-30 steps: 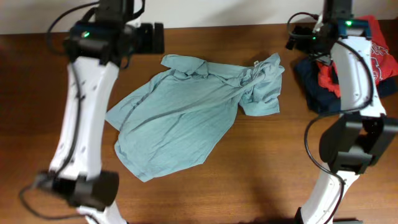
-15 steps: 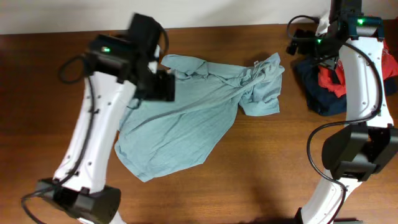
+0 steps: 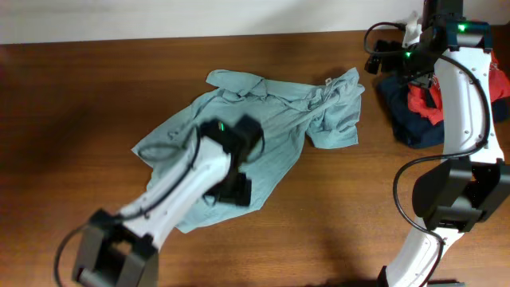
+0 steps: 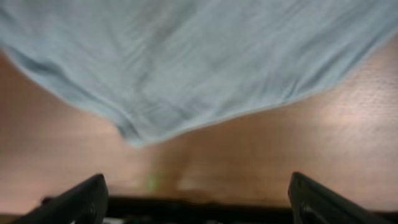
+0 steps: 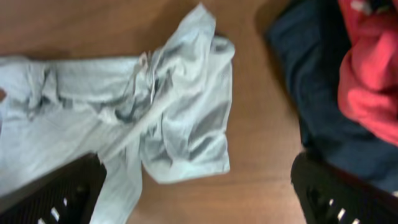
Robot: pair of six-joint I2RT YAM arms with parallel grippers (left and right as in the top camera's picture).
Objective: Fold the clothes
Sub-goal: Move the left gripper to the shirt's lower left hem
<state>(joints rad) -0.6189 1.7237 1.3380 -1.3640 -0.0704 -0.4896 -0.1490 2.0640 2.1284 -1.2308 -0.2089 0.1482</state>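
The sage T-shirt's front hem is far from my right gripper by the bunched sleeve (image 3: 339,118), so my left gripper should grab the hem (image 3: 213,223) and fold it back.
The sage T-shirt (image 3: 275,119) lies wrinkled and spread on the wooden table, with its right side bunched up. My left gripper (image 3: 237,191) hovers over the shirt's front edge. In the left wrist view it (image 4: 196,202) is open and empty, with the shirt's hem (image 4: 186,68) ahead of the fingers. My right gripper (image 3: 381,57) is at the back right, beside the shirt's bunched corner. In the right wrist view it (image 5: 199,199) is open and empty above bare wood, with the bunched sleeve (image 5: 186,118) just ahead.
A dark navy folded garment (image 3: 406,127) with a red shirt (image 3: 422,100) on it lies at the back right, under my right arm. Both show in the right wrist view, the navy garment (image 5: 305,68) and the red shirt (image 5: 373,68). Bare wood (image 3: 343,223) lies in front.
My left arm has swung from the back left corner across the shirt to its front edge. My right arm has barely moved. The shirt lies as before.
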